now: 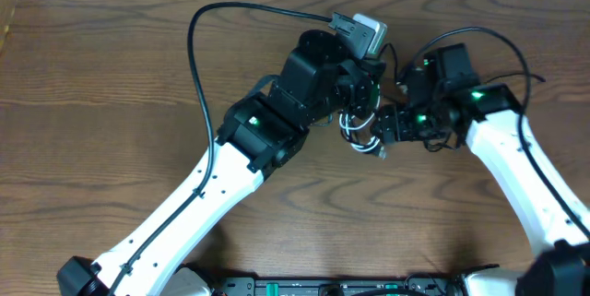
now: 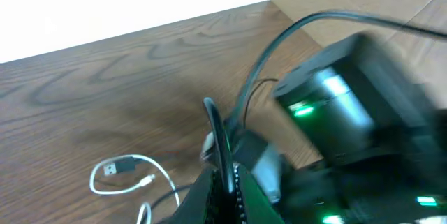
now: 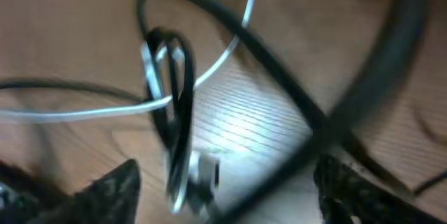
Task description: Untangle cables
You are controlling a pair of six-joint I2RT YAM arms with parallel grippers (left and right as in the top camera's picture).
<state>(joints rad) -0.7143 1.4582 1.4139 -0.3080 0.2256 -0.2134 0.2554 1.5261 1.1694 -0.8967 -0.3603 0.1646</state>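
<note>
The black cable is wound through the white cable's loops (image 1: 358,126) at my right gripper, so next my left gripper pulls the black cable away toward the open table (image 1: 138,84).
The black and white cables (image 1: 361,136) hang tangled in a small bunch above the wooden table, between my two grippers. My left gripper (image 1: 359,102) is just above the bunch. In the left wrist view it (image 2: 227,182) is shut on the black cable (image 2: 213,123), which rises from the jaws. The white cable (image 2: 133,160) loops above the table to the left, ending in a USB plug (image 2: 115,169). My right gripper (image 1: 385,130) is at the bunch's right side. It is open (image 3: 227,189), with a black loop (image 3: 183,77), the white cable (image 3: 237,49) and a small plug (image 3: 202,172) between its fingers.
The wooden table (image 1: 92,102) ends at a pale back edge at the top. A thick black arm wire (image 1: 196,47) arcs over the table left of the left arm. The right arm's body (image 2: 335,112) is close to the left gripper.
</note>
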